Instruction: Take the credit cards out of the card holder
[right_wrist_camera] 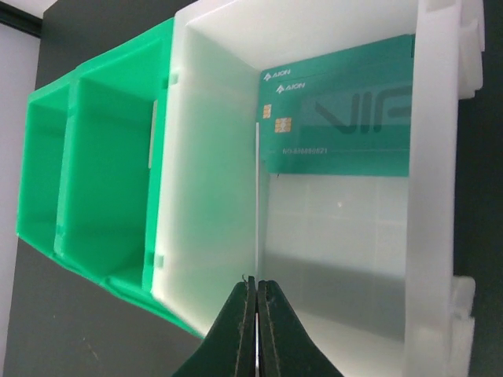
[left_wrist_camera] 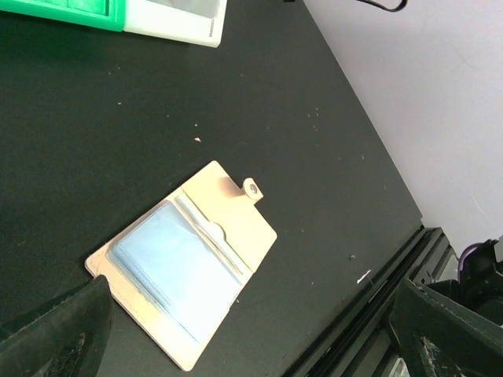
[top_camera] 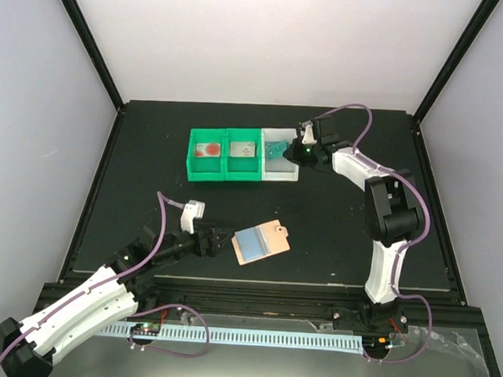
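Note:
The thin credit card [right_wrist_camera: 257, 200] hangs inside the white bin's sides, so the robot's right gripper goes on lowering it until it reaches the teal credit card [right_wrist_camera: 338, 114], and then lets go.
The tan card holder [top_camera: 260, 241] [left_wrist_camera: 185, 263] lies open on the black table, blue-grey panel up and snap tab at its far corner. My left gripper [top_camera: 222, 242] [left_wrist_camera: 251, 342] is open just left of it, a finger [left_wrist_camera: 55, 338] by its near corner, not touching. My right gripper [top_camera: 293, 154] [right_wrist_camera: 257, 284] is over the white bin [top_camera: 279, 177] [right_wrist_camera: 432, 157], shut on a thin credit card seen edge-on [right_wrist_camera: 257, 196]. Teal credit cards lie flat on the bin's floor. A white-and-red card [top_camera: 208, 148] and a pale card [top_camera: 245, 149] lie in the green bins.
The two green bins [top_camera: 192, 162] [right_wrist_camera: 47, 157] stand joined to the white bin's left at the back of the table. The table's raised front rail [left_wrist_camera: 377, 298] runs just behind the card holder on my side. White walls enclose the table.

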`<state>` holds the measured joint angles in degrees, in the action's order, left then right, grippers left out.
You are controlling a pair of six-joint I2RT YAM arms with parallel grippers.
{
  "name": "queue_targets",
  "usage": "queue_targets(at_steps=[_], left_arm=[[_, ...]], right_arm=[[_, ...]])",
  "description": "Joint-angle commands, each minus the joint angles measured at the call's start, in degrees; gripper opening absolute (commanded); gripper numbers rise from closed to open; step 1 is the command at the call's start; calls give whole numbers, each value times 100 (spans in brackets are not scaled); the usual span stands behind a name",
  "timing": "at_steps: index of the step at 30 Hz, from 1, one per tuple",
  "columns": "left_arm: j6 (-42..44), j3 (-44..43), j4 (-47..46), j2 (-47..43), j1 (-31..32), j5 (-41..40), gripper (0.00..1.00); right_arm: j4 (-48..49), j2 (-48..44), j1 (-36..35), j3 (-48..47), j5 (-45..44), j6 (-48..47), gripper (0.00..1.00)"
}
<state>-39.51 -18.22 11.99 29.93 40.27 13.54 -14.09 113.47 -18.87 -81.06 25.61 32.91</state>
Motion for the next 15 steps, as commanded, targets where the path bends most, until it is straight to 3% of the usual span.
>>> queue_targets(at_steps=[1, 15], left_arm=[[38, -103, -68, -49, 35, 77, 99], [66, -41, -172, -1, 33, -141, 99]], right_arm=[[-91, 309, 55, -504, 26, 45, 1], [-308, 1170, 192, -1388, 489, 8, 2]])
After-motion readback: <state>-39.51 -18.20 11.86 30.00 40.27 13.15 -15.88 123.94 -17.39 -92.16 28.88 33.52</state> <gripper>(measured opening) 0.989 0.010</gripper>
